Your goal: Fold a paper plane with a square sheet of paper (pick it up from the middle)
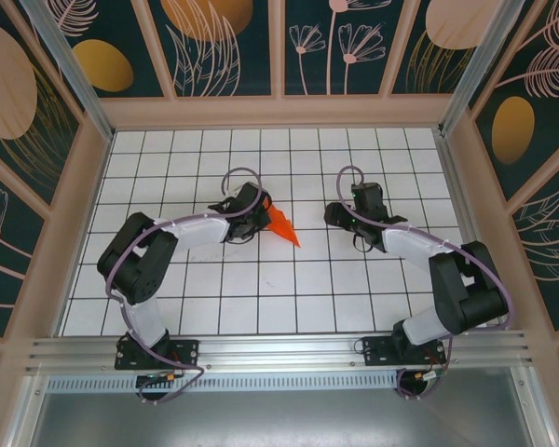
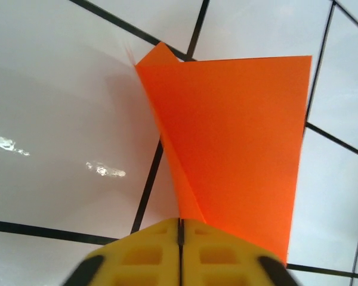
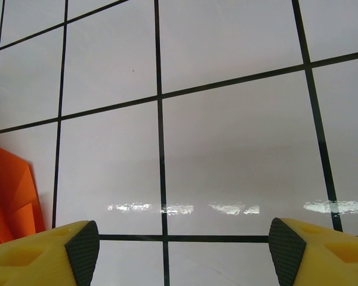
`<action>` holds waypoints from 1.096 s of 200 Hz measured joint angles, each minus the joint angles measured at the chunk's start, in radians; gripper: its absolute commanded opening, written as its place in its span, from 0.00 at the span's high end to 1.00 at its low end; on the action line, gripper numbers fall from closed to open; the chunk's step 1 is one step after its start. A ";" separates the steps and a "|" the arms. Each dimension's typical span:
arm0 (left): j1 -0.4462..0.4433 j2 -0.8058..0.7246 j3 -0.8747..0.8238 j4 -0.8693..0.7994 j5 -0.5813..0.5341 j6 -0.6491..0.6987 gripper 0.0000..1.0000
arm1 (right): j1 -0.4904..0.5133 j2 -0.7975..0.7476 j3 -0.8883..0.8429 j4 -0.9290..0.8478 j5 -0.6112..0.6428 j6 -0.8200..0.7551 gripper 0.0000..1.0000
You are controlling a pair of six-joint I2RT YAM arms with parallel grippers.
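My left gripper is shut at the orange paper's side (image 2: 193, 208), away from its middle fold. My right gripper should pinch the middle fold (image 1: 282, 224) and lift the paper up.
The bright orange sheet of paper (image 1: 281, 223) is folded into a pointed wedge near the middle of the grid table, its tip pointing toward the near right. My left gripper (image 1: 259, 212) is shut on its left end. In the left wrist view the yellow fingers (image 2: 215, 250) meet with the paper (image 2: 238, 137) pinched between them, and its layers fan out ahead and stand up off the table. My right gripper (image 1: 334, 216) hovers about one cell to the right of the paper, open, with bare table between its pads (image 3: 83, 250). The paper's edge (image 3: 9, 190) shows at the left of the right wrist view.
The white table with black grid lines (image 1: 261, 289) is walled by a wooden frame (image 1: 279, 112) at the back and sides. A metal rail (image 1: 279, 349) carrying both arm bases runs along the near edge.
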 measured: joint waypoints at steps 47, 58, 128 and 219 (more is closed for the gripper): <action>0.000 -0.054 -0.039 0.121 0.051 0.056 1.00 | -0.001 -0.001 0.000 0.021 -0.067 0.010 0.23; 0.000 -0.069 -0.041 0.150 0.074 0.084 1.00 | -0.002 -0.007 0.000 0.033 -0.089 0.019 0.23; 0.000 -0.126 -0.071 0.351 0.269 0.200 1.00 | -0.019 -0.177 -0.028 0.064 -0.164 0.079 0.24; 0.005 0.092 -0.073 0.434 0.434 0.211 1.00 | 0.073 -0.097 -0.037 0.064 -0.252 0.097 0.38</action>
